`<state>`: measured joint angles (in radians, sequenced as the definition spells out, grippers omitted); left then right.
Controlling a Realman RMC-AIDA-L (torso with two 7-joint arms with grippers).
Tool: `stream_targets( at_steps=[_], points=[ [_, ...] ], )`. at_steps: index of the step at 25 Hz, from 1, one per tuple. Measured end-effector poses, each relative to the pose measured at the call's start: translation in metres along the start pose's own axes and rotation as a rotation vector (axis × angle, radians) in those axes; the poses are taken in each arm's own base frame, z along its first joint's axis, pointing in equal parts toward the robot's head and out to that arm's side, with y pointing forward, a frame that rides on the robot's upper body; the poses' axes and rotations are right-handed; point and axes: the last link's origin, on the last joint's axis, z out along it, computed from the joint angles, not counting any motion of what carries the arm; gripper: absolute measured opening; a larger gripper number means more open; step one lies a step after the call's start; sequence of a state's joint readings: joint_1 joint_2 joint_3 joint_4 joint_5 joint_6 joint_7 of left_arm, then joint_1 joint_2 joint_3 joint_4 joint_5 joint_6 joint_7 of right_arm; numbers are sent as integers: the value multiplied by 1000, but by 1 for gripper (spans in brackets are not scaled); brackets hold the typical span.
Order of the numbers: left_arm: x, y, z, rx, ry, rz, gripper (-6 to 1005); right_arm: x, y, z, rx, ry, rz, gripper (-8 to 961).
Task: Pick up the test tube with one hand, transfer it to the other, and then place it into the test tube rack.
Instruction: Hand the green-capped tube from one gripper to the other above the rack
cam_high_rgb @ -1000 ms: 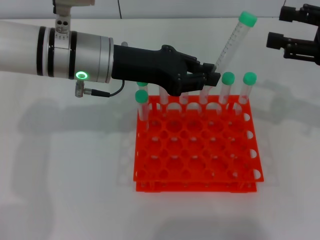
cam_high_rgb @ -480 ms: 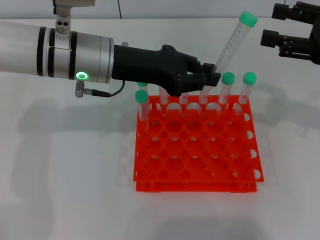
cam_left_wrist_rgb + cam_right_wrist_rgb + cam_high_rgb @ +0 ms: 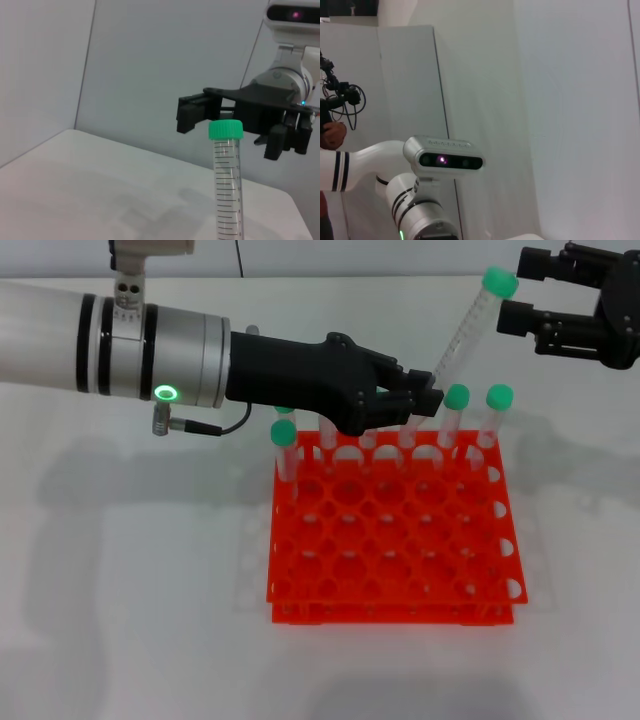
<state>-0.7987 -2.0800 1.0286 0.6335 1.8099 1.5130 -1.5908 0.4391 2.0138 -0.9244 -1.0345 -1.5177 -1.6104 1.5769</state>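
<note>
My left gripper covers the test tube's lower end [image 3: 444,372], which must enter the rack, so next my right gripper takes the green cap [image 3: 499,282] before my left gripper opens.
My left gripper [image 3: 428,390] is shut on the lower part of the test tube [image 3: 465,335], above the back row of the orange-red test tube rack [image 3: 390,540]. The clear tube tilts up and to the right, its green cap [image 3: 497,282] on top. My right gripper [image 3: 522,290] comes in from the upper right, open, with its fingertips just right of the cap and apart from it. In the left wrist view the test tube [image 3: 227,185] stands upright in front of the open right gripper [image 3: 232,116].
Several other green-capped tubes [image 3: 457,397] stand in the rack's back row and one [image 3: 284,433] at its left edge; some are hidden by my left hand. The rack's front rows hold no tubes. White tabletop lies all around. The right wrist view shows my left arm [image 3: 435,165], a wall, and a person's hand and cables at the left edge.
My right gripper has moved left and slightly up, closing in on the tube's cap. My left gripper and the tube have stayed still.
</note>
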Motion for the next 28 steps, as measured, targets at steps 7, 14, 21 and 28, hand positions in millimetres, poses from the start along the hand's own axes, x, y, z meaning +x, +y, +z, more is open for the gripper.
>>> stream_targets(
  at_steps=[7,14,21,28],
  points=[
    [0,1,0,-5,-5,4,278,1,2,5,-20,0,9,717],
    [1,1,0,-9,-5,9,282,2,3,5,-36,-1,25,708],
    [1,1,0,-9,-4,9,285,3,3,6,-42,-7,33,699],
    [0,2,2,-14,-14,12,289,4,0,9,-38,-13,46,654]
  ],
)
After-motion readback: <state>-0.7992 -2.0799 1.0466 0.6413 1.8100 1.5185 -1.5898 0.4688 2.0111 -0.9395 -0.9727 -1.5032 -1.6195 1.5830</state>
